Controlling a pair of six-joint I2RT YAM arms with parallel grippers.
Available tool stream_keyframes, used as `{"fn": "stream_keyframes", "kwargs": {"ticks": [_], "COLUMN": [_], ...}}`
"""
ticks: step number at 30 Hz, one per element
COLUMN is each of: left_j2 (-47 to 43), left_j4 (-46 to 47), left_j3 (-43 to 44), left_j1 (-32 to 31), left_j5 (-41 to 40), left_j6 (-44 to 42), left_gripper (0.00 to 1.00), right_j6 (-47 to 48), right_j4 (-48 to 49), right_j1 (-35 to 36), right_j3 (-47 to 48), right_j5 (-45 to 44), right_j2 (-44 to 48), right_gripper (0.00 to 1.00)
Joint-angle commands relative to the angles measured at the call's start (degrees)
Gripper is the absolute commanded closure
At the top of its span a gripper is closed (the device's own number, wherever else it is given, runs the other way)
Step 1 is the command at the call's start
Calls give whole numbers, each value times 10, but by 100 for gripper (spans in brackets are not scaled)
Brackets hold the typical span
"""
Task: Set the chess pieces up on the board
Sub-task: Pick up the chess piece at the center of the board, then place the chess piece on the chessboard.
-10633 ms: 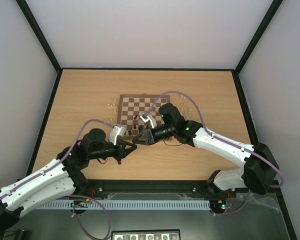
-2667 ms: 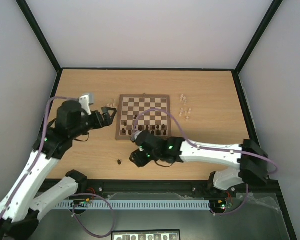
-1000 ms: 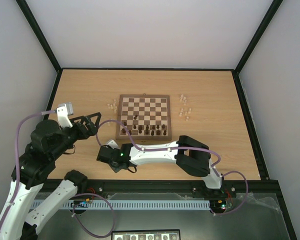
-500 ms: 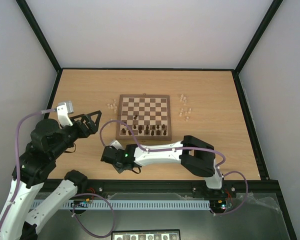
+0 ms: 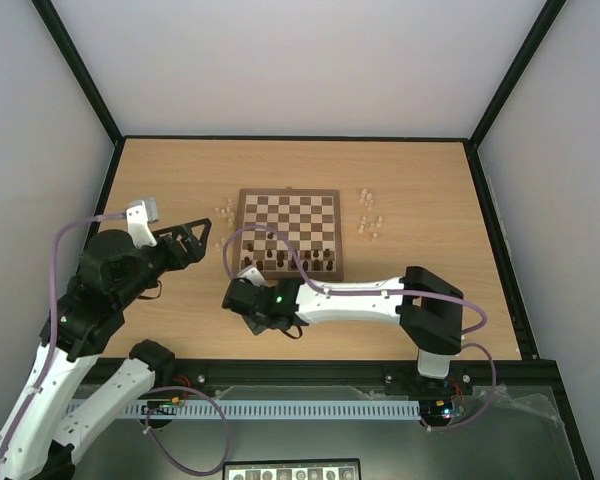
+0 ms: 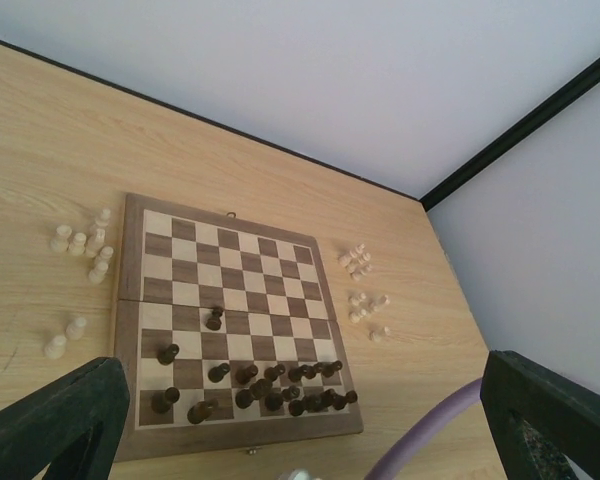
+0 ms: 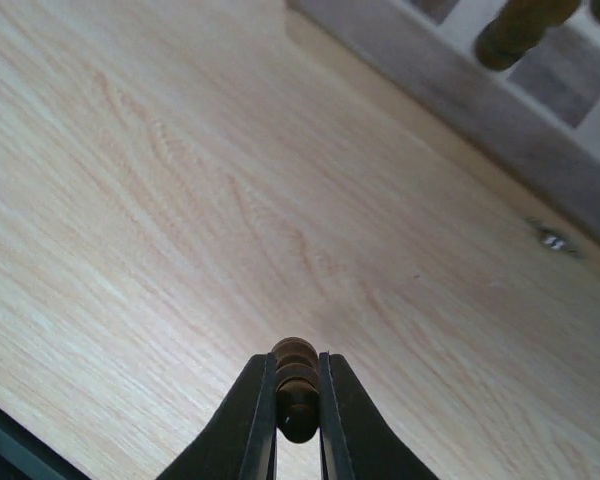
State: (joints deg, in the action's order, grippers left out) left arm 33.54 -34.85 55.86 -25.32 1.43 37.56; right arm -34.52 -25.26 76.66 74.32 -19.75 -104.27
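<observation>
I should keep carrying the dark brown piece (image 7: 298,398) with my right gripper to an open dark square (image 6: 223,403) in the near row until the piece stands there, because it hangs upright and that square is free.
The board (image 5: 288,232) lies in the middle of the table, and the left wrist view takes in the whole board (image 6: 230,330). Dark chess pieces (image 6: 270,385) crowd its two near rows, and one dark piece (image 6: 215,318) stands alone further in. Cream pieces (image 5: 223,212) lie off the left edge and more cream pieces (image 5: 370,225) off the right. My right gripper (image 7: 297,400) is shut on a dark brown piece (image 7: 296,385), held low over the bare table just short of the board's near left corner (image 5: 242,298). My left gripper (image 5: 195,240) hangs wide open and empty, raised left of the board.
The board's brown border (image 7: 460,95) crosses the top right of the right wrist view, with a small metal clasp (image 7: 552,238) on it. My right arm's purple cable (image 5: 242,240) loops over the board's near left part. Black frame rails bound the table.
My right gripper has closed on the dark piece and carried it toward the board's near left corner. My left arm has moved up and away from the board, its gripper now open.
</observation>
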Motion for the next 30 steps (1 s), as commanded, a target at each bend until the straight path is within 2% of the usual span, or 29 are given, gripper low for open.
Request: {"fn": "stream_keyframes", "kwargs": {"ticks": [1, 17, 30], "left_j2": [5, 21, 32], "left_j4": [27, 57, 69], "left_j3": [-17, -43, -51], "left_j1": [4, 4, 4], "left_j5": [-6, -9, -11], "left_j6": [2, -8, -10], "left_gripper": [1, 1, 1], "right_j6": [6, 61, 88], "right_j4": [-15, -15, -2], "right_j1": [-28, -135, -171], "right_j3": [-11, 56, 100], "right_j5": [-16, -8, 13], "right_j2": [35, 7, -53], "right_gripper": [94, 94, 94]}}
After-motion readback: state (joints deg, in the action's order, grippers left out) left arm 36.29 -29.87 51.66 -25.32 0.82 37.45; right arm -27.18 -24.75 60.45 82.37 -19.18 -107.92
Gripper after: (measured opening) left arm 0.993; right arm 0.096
